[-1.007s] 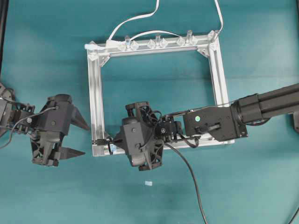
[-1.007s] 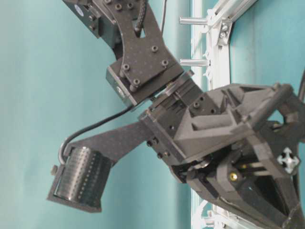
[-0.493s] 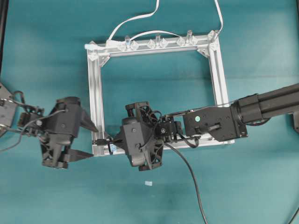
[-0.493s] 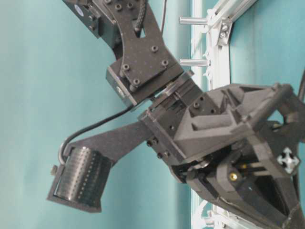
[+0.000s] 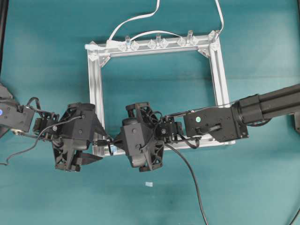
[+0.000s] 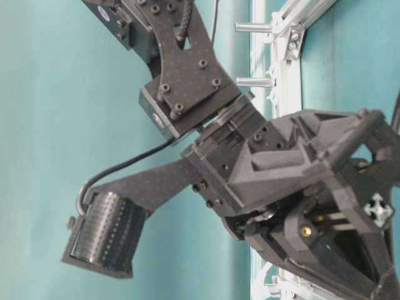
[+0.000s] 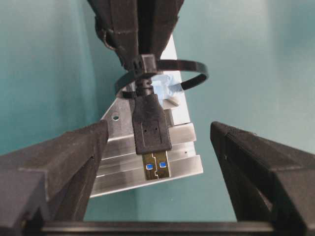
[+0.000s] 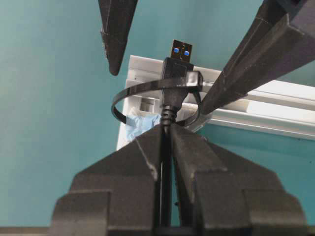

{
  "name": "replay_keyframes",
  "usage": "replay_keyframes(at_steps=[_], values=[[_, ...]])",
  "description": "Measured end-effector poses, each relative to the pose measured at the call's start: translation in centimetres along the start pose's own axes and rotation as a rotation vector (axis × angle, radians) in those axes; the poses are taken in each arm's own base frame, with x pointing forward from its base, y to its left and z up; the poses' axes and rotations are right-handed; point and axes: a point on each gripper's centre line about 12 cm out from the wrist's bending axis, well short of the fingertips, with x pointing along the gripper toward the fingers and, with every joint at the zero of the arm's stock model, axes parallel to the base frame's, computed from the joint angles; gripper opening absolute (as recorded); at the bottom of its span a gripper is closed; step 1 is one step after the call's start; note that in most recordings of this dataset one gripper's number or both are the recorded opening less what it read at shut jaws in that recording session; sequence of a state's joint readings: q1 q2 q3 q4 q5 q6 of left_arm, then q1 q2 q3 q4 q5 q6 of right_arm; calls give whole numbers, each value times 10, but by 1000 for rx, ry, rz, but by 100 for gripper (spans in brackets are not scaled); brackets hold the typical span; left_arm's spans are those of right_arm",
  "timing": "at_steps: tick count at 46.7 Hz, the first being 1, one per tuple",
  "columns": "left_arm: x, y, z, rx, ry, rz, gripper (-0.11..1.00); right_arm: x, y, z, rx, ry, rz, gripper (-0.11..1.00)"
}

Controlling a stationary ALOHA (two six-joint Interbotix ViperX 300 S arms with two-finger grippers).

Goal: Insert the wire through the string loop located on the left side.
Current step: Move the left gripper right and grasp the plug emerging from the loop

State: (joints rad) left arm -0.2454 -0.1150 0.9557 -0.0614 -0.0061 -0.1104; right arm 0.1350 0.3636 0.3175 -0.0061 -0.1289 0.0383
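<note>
My gripper will pull, as the plug is clear of the string loop [image 7: 170, 66]. The black cable [image 7: 144, 87] will then slide through behind the plug and leave the string loop in place.
The wire [image 8: 178, 64] is a black cable ending in a USB plug [image 7: 151, 132] with a metal tip. My right gripper [image 8: 166, 130] is shut on the cable just behind the plug. The plug pokes through the string loop [image 8: 133, 93], a thin black ring with a pale-blue bit [image 8: 140, 123], fixed at the near-left corner of the aluminium frame [image 5: 96, 93]. My left gripper [image 7: 157, 147] is open, with one finger [image 7: 74, 157] on each side of the plug tip and not touching it. Seen from overhead, the left gripper [image 5: 97, 143] faces the right gripper [image 5: 112, 142] across that corner.
A flat white cable [image 5: 136, 18] runs off the frame's far rail, which carries metal pegs [image 5: 158, 40]. The black cable [image 5: 192, 183] trails toward the near edge. A small white scrap [image 5: 149, 184] lies on the teal mat. Arm bodies fill the table-level view.
My left gripper has moved right, from just beside the frame's left rail to its near-left corner, and now straddles the plug tip. The right gripper and wire have not moved.
</note>
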Motion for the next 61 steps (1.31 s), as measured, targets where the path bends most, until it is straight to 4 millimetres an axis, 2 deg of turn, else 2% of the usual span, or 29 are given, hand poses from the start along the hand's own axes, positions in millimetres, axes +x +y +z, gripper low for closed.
replay_keyframes(at_steps=[10, 14, 17, 25, 45, 61], values=[[0, 0, 0, 0, 0, 0, 82, 0, 1, 0, -2, 0, 1, 7], [0, 0, 0, 0, 2, 0, 76, 0, 1, 1, -1, -3, 1, 7], [0, 0, 0, 0, 0, 0, 65, 0, 1, 1, -1, -3, 1, 7], [0, 0, 2, -2, -5, -1, 21, 0, 2, 1, -2, -5, 3, 7], [0, 0, 2, -87, -3, -1, 21, 0, 2, 1, -2, -3, 3, 7], [0, 0, 1, -87, -1, 0, 21, 0, 2, 0, -2, 0, 3, 7]])
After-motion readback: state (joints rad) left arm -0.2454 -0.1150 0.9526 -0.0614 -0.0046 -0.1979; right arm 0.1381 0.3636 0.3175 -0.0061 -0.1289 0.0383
